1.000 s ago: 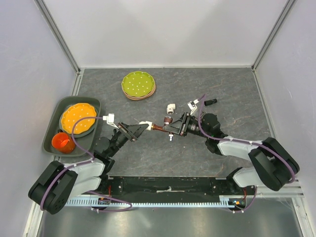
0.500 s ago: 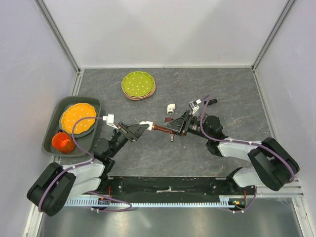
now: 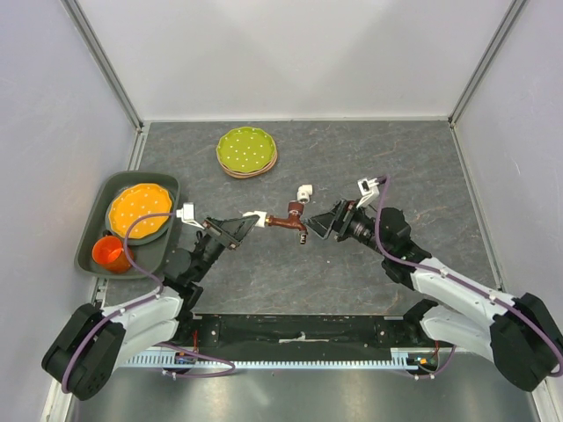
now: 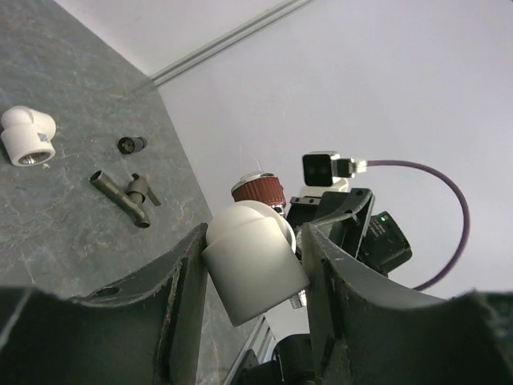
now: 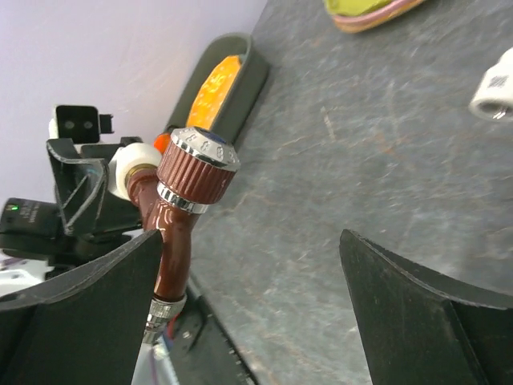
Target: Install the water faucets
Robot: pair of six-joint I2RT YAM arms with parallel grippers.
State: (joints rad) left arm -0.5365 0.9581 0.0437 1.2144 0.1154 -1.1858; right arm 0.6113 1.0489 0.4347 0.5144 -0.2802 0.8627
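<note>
Next, I swing my right gripper around and close it on the spout end (image 3: 303, 236) before I twist the faucet, because the reddish-brown faucet (image 3: 285, 221) is outside that gripper's open fingers.
My left gripper (image 3: 250, 221) is shut on a white elbow fitting (image 4: 252, 265), held above the table. The reddish-brown water faucet (image 3: 287, 221) sticks out of that fitting toward the right, its ribbed handle (image 5: 196, 164) toward the back and its spout toward the front. Just right of the faucet, my right gripper (image 3: 325, 221) is open and holds nothing. In the right wrist view the faucet body (image 5: 172, 241) stands close against the left finger. The dark grey faucet (image 4: 120, 192) lies flat on the table in the left wrist view.
A second white elbow (image 3: 304, 192) lies behind the faucet. A short black cylinder (image 4: 131, 144) sits near the dark grey faucet. A green plate is stacked on other plates (image 3: 246, 151) at the back. A dark tray (image 3: 92, 242) on the left holds an orange plate (image 3: 139, 211) and an orange cup (image 3: 112, 253).
My right gripper has opened, let go of the reddish-brown faucet and drawn back to the right. The faucet stays on the elbow in my left gripper.
</note>
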